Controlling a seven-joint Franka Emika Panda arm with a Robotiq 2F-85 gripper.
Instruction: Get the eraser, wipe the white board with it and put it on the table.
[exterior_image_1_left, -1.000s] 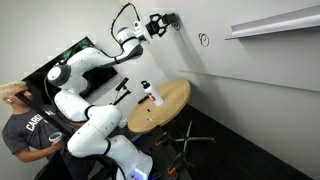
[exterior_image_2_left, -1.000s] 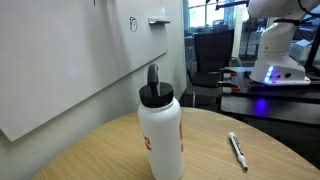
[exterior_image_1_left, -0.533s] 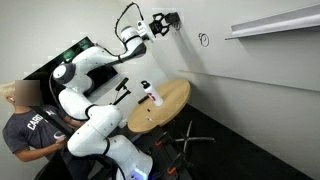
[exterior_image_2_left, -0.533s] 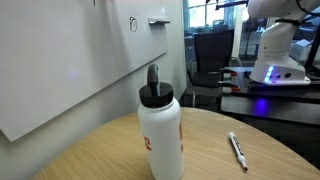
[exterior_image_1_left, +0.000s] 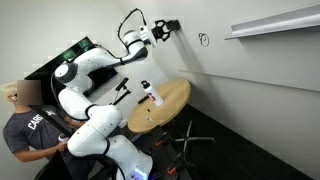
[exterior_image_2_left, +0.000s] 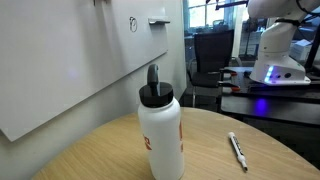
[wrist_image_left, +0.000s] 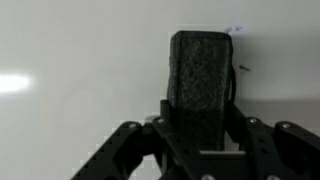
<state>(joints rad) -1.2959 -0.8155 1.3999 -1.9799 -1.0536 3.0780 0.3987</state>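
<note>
My gripper needs to wipe back with the eraser, because small marks show on the white board beside the eraser's top. It should move the eraser over them before bringing it to the table.
My gripper (exterior_image_1_left: 166, 24) is raised high against the white board (exterior_image_1_left: 250, 70), shut on the eraser (wrist_image_left: 201, 80), a dark block that stands upright between the fingers in the wrist view. A small black scribble (exterior_image_1_left: 203, 40) is on the board to the right of the gripper. More small marks show beside the eraser's top in the wrist view (wrist_image_left: 236, 32). The round tan table (exterior_image_1_left: 168, 100) stands below, also seen close up in an exterior view (exterior_image_2_left: 110, 150).
A white bottle with a black cap (exterior_image_2_left: 160, 130) and a pen (exterior_image_2_left: 237, 150) are on the table. A person (exterior_image_1_left: 30, 125) sits beside the arm's base. A ledge (exterior_image_1_left: 270, 25) is mounted high on the board. A dark monitor (exterior_image_1_left: 60, 55) is behind the arm.
The gripper with the eraser has moved slightly down along the board.
</note>
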